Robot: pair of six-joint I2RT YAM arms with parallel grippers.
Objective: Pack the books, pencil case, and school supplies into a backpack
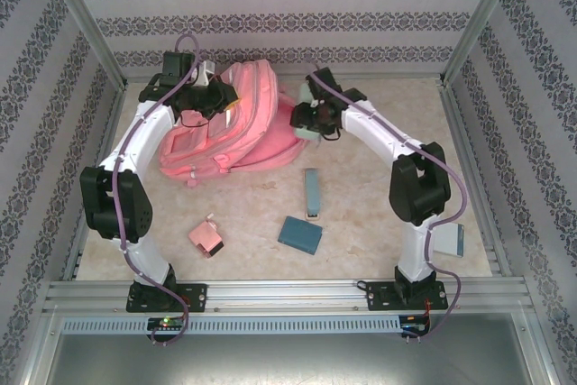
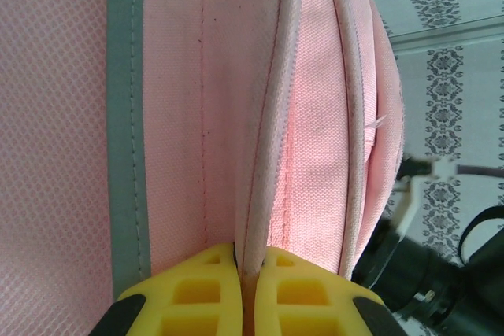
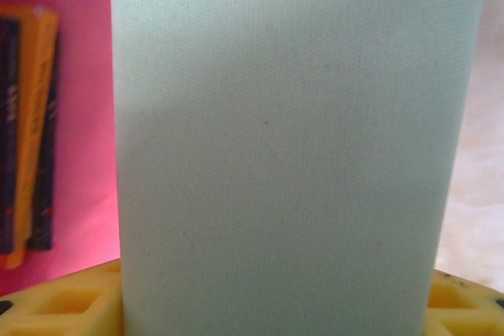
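My right gripper should carry on sliding the pale mint pencil case (image 3: 287,131) inward until it rests next to the books (image 3: 28,135) in the open backpack, because the case lines up with them.
The pink backpack (image 1: 236,128) lies at the back left of the table. My left gripper (image 1: 215,96) is shut on the backpack's piped edge (image 2: 272,116), which is pinched between the yellow fingers (image 2: 197,289). My right gripper (image 1: 306,120) is at the backpack's right side, shut on the pale mint pencil case (image 3: 283,139), which spans the gap between its yellow fingers (image 3: 67,304). Past the case, books (image 3: 27,123) with navy and orange spines lie against the backpack's pink inside. On the table lie a pink boxy piece (image 1: 206,237), a dark-teal block (image 1: 299,234) and a slim light-teal bar (image 1: 312,192).
A pale grey-blue flat rectangle (image 1: 451,241) lies at the right edge, beside the right arm's base. Patterned walls and metal rails (image 1: 270,295) close in the table. Bare tabletop (image 1: 379,142) shows between the loose items.
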